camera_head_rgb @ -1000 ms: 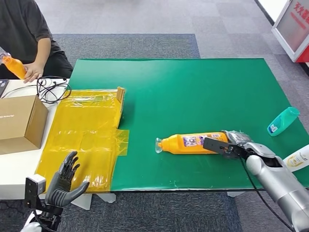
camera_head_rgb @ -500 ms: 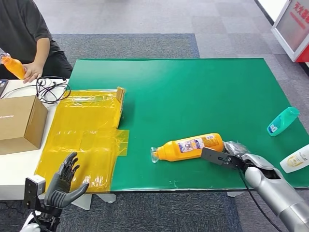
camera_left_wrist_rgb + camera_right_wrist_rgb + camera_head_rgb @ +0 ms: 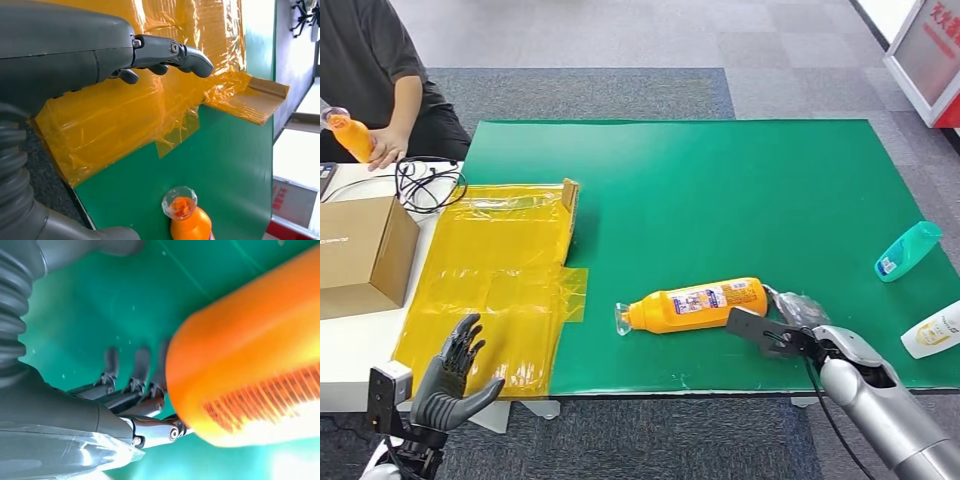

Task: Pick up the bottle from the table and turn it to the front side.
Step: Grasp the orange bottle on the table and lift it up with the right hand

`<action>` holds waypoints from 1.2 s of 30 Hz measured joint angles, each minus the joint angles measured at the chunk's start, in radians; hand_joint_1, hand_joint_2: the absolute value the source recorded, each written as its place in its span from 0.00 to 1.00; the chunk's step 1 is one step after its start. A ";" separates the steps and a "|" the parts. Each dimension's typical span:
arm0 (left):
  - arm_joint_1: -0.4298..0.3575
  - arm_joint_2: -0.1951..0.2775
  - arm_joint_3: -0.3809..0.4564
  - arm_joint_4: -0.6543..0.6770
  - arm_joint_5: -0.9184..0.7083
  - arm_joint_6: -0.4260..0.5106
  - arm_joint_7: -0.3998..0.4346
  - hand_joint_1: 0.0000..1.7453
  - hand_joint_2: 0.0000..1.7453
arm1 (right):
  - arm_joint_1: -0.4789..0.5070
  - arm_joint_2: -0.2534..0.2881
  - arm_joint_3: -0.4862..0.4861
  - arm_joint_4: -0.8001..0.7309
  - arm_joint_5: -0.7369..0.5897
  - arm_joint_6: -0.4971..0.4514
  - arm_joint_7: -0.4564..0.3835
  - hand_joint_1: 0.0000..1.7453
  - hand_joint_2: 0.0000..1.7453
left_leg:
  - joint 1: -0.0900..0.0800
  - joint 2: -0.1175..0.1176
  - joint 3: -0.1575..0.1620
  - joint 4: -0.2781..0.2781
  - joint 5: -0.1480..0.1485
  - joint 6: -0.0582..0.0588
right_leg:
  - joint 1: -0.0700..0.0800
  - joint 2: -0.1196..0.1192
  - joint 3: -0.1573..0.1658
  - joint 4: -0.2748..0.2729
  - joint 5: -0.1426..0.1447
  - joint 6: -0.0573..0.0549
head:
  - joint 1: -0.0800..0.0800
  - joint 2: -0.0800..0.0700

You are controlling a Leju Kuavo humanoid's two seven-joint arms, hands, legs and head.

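Observation:
The robot should expect the orange bottle's big brand lettering [image 3: 701, 305] to be hidden on the bottle's bottom side, because small print panels [image 3: 711, 298] fill the label that faces up.
An orange bottle [image 3: 693, 305] with a clear cap and a printed label lies on its side on the green table mat [image 3: 743, 190], cap pointing left. My right hand [image 3: 765, 332] lies low on the mat at the bottle's base, its fingers [image 3: 139, 405] bent, with their tips beside that end of the bottle [image 3: 256, 355]; it does not grip it. My left hand [image 3: 456, 370] hovers with fingers spread at the near left, over the yellow sheet. In the left wrist view, that hand [image 3: 166, 52] holds nothing, and the bottle's cap [image 3: 179, 202] lies beyond it.
A teal bottle [image 3: 907, 250] and a white bottle [image 3: 931, 330] lie at the mat's right edge. A yellow plastic sheet [image 3: 501, 280] covers the left part. A cardboard box [image 3: 361, 250] and cables [image 3: 429, 185] sit far left, where a person holds another orange bottle [image 3: 350, 137].
The orange bottle has slid left across the mat and tilted slightly, with my right hand following behind its base. My left hand has stayed where it was.

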 joint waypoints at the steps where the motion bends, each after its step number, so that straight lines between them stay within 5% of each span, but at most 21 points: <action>1: 0.001 -0.002 0.001 -0.002 0.000 -0.002 0.001 0.00 1.00 | 0.000 0.003 -0.003 -0.004 0.008 -0.004 0.000 0.00 1.00 | 0.000 0.000 0.000 0.000 0.000 0.000 | 0.000 0.000 0.000 0.000 0.000 0.000 | 0.000 0.000; 21: 0.011 -0.029 0.015 -0.024 -0.009 -0.015 0.015 0.00 1.00 | -0.041 0.071 0.003 -0.039 0.123 -0.049 0.003 0.00 1.00 | 0.000 0.000 -0.001 0.000 0.000 0.000 | 0.000 0.000 -0.001 0.000 0.000 0.000 | 0.000 0.000; 36: -0.003 -0.026 0.010 -0.016 -0.010 0.000 -0.010 0.00 1.00 | -0.138 0.122 0.104 0.031 0.106 -0.009 -0.018 0.00 1.00 | 0.000 0.000 -0.001 0.000 0.000 0.000 | 0.000 0.000 -0.001 0.000 0.000 0.000 | 0.000 0.000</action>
